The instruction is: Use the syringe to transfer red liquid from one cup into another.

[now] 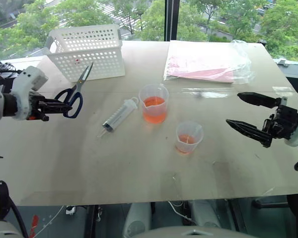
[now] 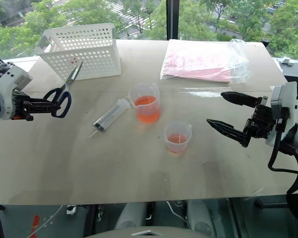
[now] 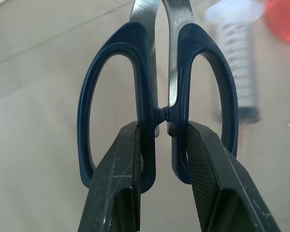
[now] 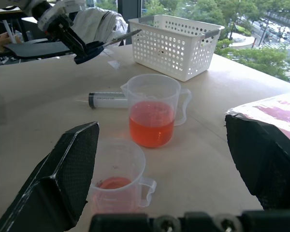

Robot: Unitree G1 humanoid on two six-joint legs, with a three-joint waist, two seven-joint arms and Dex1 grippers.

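Observation:
The tabletop (image 1: 78, 130) next to the syringe is clear under the blue-handled scissors (image 1: 78, 89), so the left gripper should keep lowering the scissors until they lie flat, then let go.
The syringe (image 1: 120, 114) lies flat on the table, left of the larger spouted cup (image 1: 154, 102), which holds red liquid (image 1: 154, 110) to about half its height. The smaller cup (image 1: 188, 137) stands nearer and to the right with a thin layer of red liquid. My left gripper (image 1: 57, 105) hovers at the table's left side, shut on the handles of blue-handled scissors (image 1: 74, 94); the left wrist view shows both fingers (image 3: 121, 179) pinching where the handle loops meet. My right gripper (image 1: 233, 108) is open and empty, right of the smaller cup and pointing toward both cups.
A white perforated basket (image 1: 87, 52) stands upright at the back left, just beyond the scissor blades. A clear plastic bag with pink contents (image 1: 206, 62) rests at the back right. Windows run behind the table's far edge.

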